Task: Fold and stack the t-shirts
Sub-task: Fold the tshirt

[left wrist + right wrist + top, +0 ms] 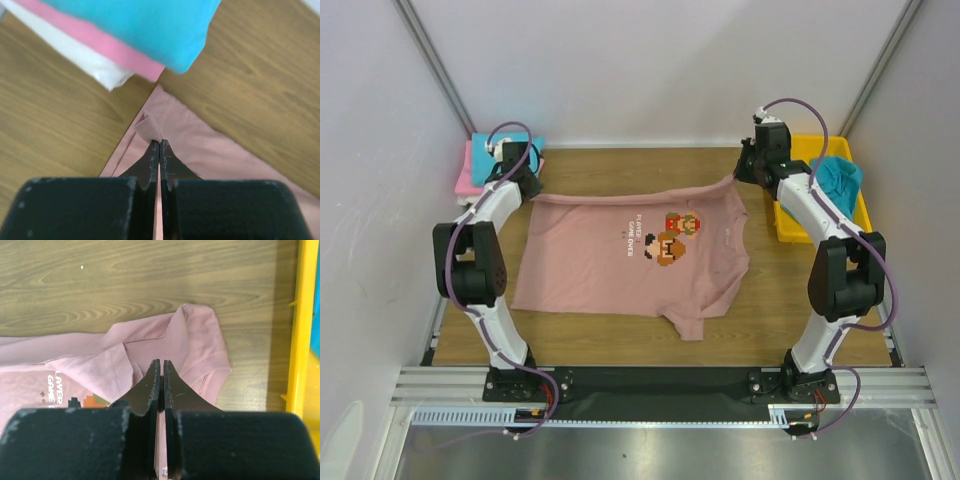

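The t-shirt's far edge (630, 199) runs straight from gripper to gripper, so my left gripper should next fold it over the body (555, 232) and let go once it lies flat.
A dusty-pink t-shirt (610, 260) with a pixel-figure print lies spread on the wooden table, mostly flat, with one sleeve bunched at the near edge. My left gripper (528, 190) is shut on its far left corner, and a small tuft of cloth (149, 127) pokes out past the closed tips (159, 142). My right gripper (740, 175) is shut on the far right corner, pinching pink cloth beside a rumpled sleeve (200, 335), with its tips (160, 362) pressed together. A folded stack of teal (150, 25), bright pink (110, 47) and white (85, 60) shirts sits just beyond the left gripper.
A yellow tray (785, 225) stands at the right with a crumpled teal shirt (840, 180) in it; its rim (305, 340) runs close to the right gripper. The folded stack (480, 165) occupies the far left corner. White walls enclose the table.
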